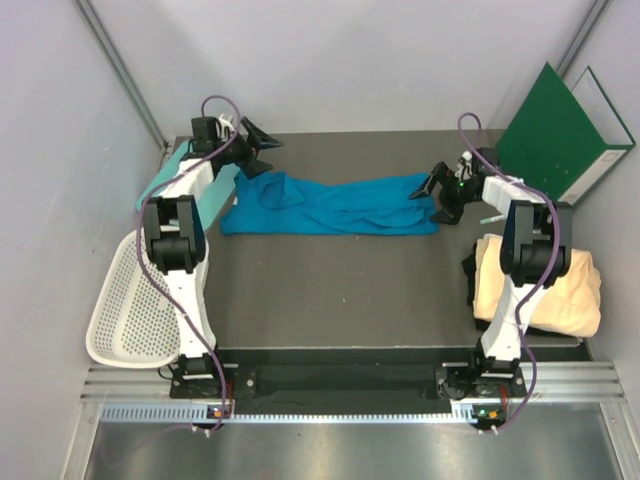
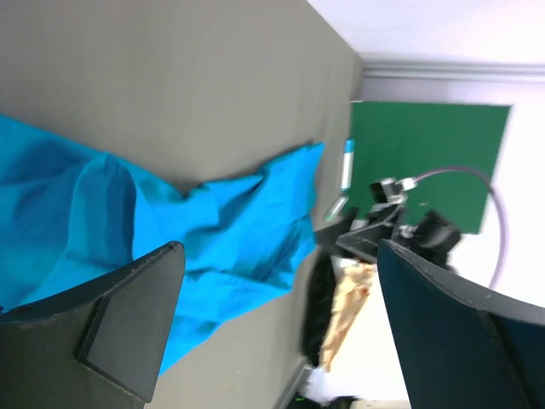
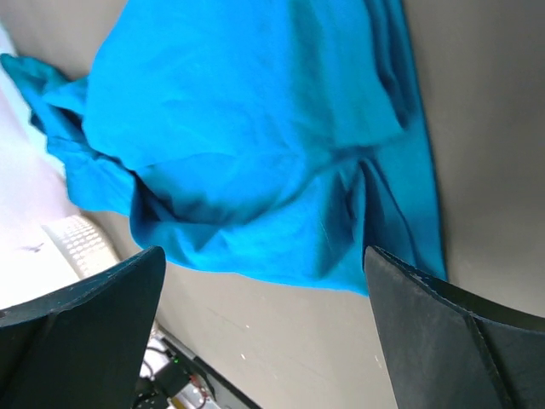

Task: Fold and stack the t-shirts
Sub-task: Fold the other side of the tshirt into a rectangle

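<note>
The blue t-shirt lies bunched in folds point(image 1: 403, 217) by my right gripper. Next, my right gripper pinches its near corner point(image 1: 432, 230) and pulls it out straight before folding.
The bright blue t-shirt point(image 1: 330, 205) lies crumpled in a long strip across the far middle of the table; it also shows in the left wrist view point(image 2: 128, 230) and the right wrist view point(image 3: 247, 145). The pale cream-yellow t-shirt point(image 1: 545, 285) lies as a folded bundle at the right edge, on something dark; it shows small in the left wrist view point(image 2: 347, 302). My left gripper point(image 1: 258, 140) is open and empty, just off the shirt's left end. My right gripper point(image 1: 440, 190) is open and empty, just off the shirt's right end.
A white mesh basket point(image 1: 125, 305) sits at the left edge. A teal board point(image 1: 165, 178) lies under the left arm. A green binder point(image 1: 560, 135) leans at the back right. The grey table point(image 1: 340, 290) stretches in front of the shirt.
</note>
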Controlling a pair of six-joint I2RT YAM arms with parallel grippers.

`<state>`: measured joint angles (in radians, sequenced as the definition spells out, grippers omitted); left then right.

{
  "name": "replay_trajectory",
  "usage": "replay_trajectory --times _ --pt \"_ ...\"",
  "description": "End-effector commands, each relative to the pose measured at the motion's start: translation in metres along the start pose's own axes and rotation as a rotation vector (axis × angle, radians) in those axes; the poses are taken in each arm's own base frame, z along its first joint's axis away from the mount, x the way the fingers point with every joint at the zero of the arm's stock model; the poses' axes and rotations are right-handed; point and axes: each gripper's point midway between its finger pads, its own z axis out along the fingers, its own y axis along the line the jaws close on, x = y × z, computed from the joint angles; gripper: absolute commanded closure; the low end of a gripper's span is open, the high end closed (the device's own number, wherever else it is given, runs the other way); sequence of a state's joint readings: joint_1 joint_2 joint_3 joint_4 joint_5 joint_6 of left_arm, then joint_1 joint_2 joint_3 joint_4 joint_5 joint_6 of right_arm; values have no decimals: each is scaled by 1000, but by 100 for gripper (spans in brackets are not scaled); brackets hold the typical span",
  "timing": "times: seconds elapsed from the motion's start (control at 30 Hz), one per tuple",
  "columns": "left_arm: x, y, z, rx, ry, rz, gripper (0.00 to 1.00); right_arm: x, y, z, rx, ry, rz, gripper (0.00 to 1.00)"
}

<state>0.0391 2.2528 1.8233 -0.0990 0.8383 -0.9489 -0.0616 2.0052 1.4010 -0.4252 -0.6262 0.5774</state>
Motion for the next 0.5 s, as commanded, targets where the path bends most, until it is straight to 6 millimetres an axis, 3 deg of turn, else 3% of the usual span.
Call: replay_trajectory --times 0.0,0.07,0.2,0.33,0.47 --pt "13 -17 -38 -126 4 176 1 -5 9 -36 76 -80 -91 0" --pt "16 7 -46 -250 -6 175 1 3 -7 -40 147 -91 -82 0" --pt "43 61 -69 -503 44 92 1 18 -27 -38 207 -64 -65 1" --pt "56 91 -78 -598 58 74 1 24 -41 -31 236 -61 -62 22" --pt "67 110 -80 -651 88 54 1 35 -28 -18 138 -25 -42 38"
